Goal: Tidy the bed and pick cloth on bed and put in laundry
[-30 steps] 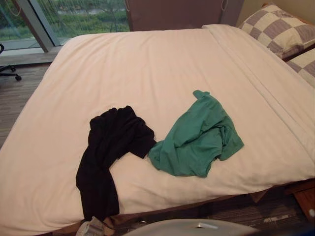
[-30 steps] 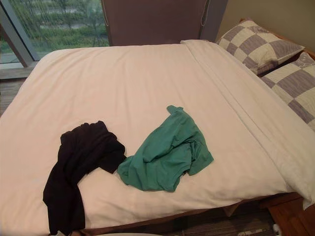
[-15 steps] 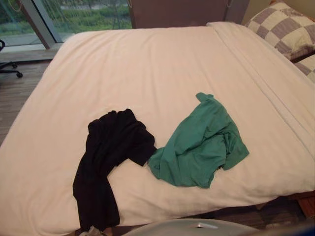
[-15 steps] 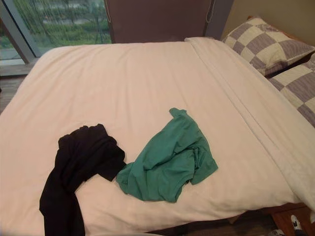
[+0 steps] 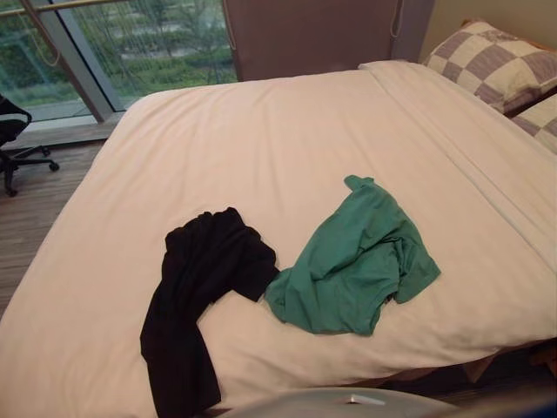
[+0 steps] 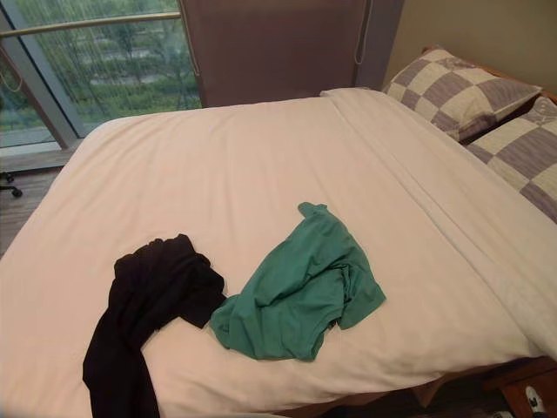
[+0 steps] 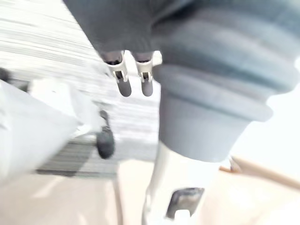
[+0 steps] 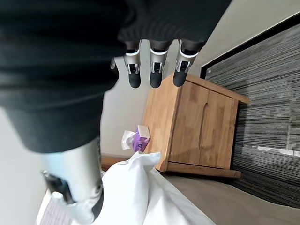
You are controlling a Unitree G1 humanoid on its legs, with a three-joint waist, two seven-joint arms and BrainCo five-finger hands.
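Observation:
My right gripper will carry the green garment still crumpled and with loose ends hanging down, because the garment lies bunched in soft folds.
A crumpled black garment lies near the bed's front edge, its lower end trailing toward that edge. Just to its right, a bunched green garment touches it at one corner. Both rest on the smooth cream cover of the bed. My left hand hangs beside the bed with relaxed fingers and holds nothing. In its own wrist view my right hand is also open and empty, with its fingers straight. Neither hand is near the clothes.
Two checked pillows lie at the bed's far right. A large window runs along the back left, with an office chair on the wooden floor beside it. A wooden nightstand and a tissue box stand by my right hand.
The head camera has shifted, so the whole bed sits a little differently in the picture. Both garments lie as before.

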